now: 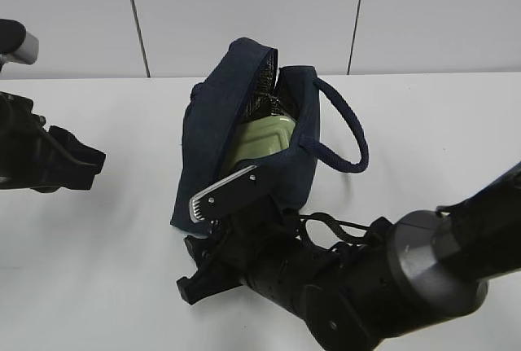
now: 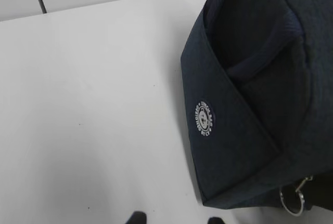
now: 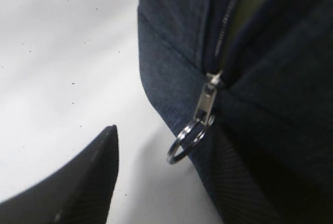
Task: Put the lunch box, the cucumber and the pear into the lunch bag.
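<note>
The silver ring pull (image 3: pixel 191 139) is at a slant across the gap between my right gripper's open fingers. Next, my right gripper lines up with the ring and pinches it before it pulls.
The navy lunch bag (image 1: pixel 210 127) stands in the middle of the table with its top unzipped. Inside it lies the lunch box (image 1: pixel 262 139), showing its pale green lid. The cucumber and the pear are hidden or out of view. My right gripper (image 1: pixel 207 241) is at the bag's near end, open. In the right wrist view the zipper's silver ring pull (image 3: pixel 186 141) hangs between the right gripper's (image 3: pixel 166 135) spread fingers, close to the right-hand one, ungripped. My left gripper (image 1: pixel 94 160) waits open and empty left of the bag; only its fingertips (image 2: pixel 138 218) show over bare table.
The bag's thick loop handle (image 1: pixel 352 133) sticks out to the right. A round white logo patch (image 2: pixel 205 119) marks the bag's side facing the left arm. White table (image 1: pixel 98 245) lies all around, with a white panelled wall (image 1: pixel 244 9) behind.
</note>
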